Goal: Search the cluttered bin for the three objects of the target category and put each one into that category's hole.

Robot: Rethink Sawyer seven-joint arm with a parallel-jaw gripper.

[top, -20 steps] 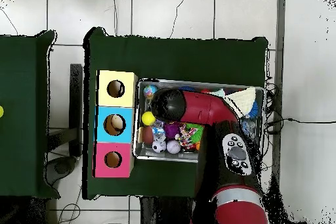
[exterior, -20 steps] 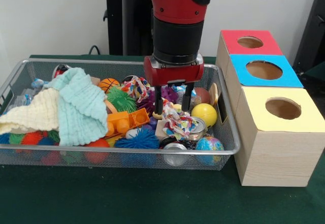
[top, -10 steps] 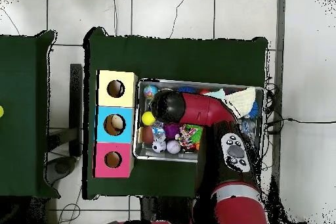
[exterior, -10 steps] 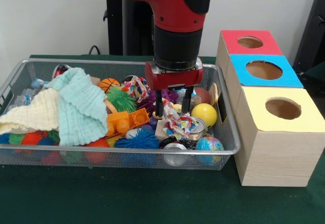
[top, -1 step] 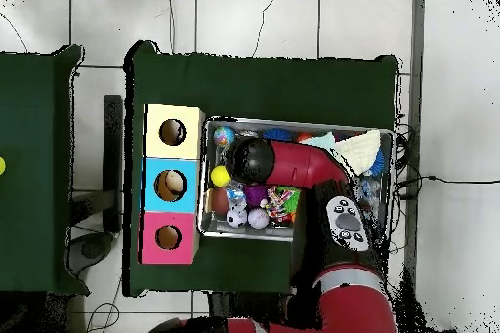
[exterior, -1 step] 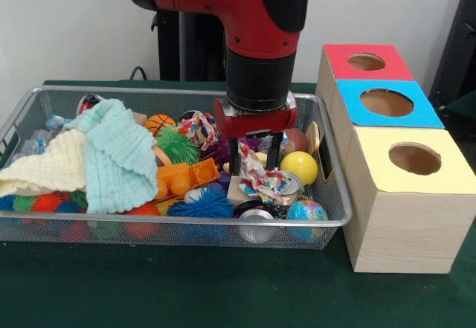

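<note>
My gripper will lower the multicoloured crumpled wrapper [exterior, -1 step: 262,175] into the yellow box's hole [exterior, -1 step: 415,158], and the wrapper will catch there because it spreads about as wide as the hole.
My gripper [exterior, -1 step: 255,161] hangs from the red and black arm over the right half of the wire bin [exterior, -1 step: 171,224]. It is open, and its fingers [exterior, -1 step: 236,157] straddle the top of a multicoloured crumpled wrapper [exterior, -1 step: 258,179]. Just right of it lies a yellow ball [exterior, -1 step: 300,166], and a globe ball [exterior, -1 step: 306,213] sits at the bin's front right corner. A tin can [exterior, -1 step: 286,189] lies under the crumpled wrapper. In the overhead view the arm's wrist [top, -1 step: 250,158] hides the gripper, and the yellow ball [top, -1 step: 222,175] shows beside it.
Right of the bin stand three wooden boxes with holes: red [exterior, -1 step: 366,62], blue [exterior, -1 step: 387,103] and yellow [exterior, -1 step: 414,158]. Pale blue and cream cloths [exterior, -1 step: 104,157] cover the bin's left half. A blue spiky ball [exterior, -1 step: 201,205], an orange block [exterior, -1 step: 186,177] and a basketball [exterior, -1 step: 158,123] lie among the clutter.
The gripper has come down a little, so its fingers now reach lower around the crumpled wrapper. Nothing in the bin has shifted except the multicoloured thing between the fingers, which has been pushed and crumpled.
</note>
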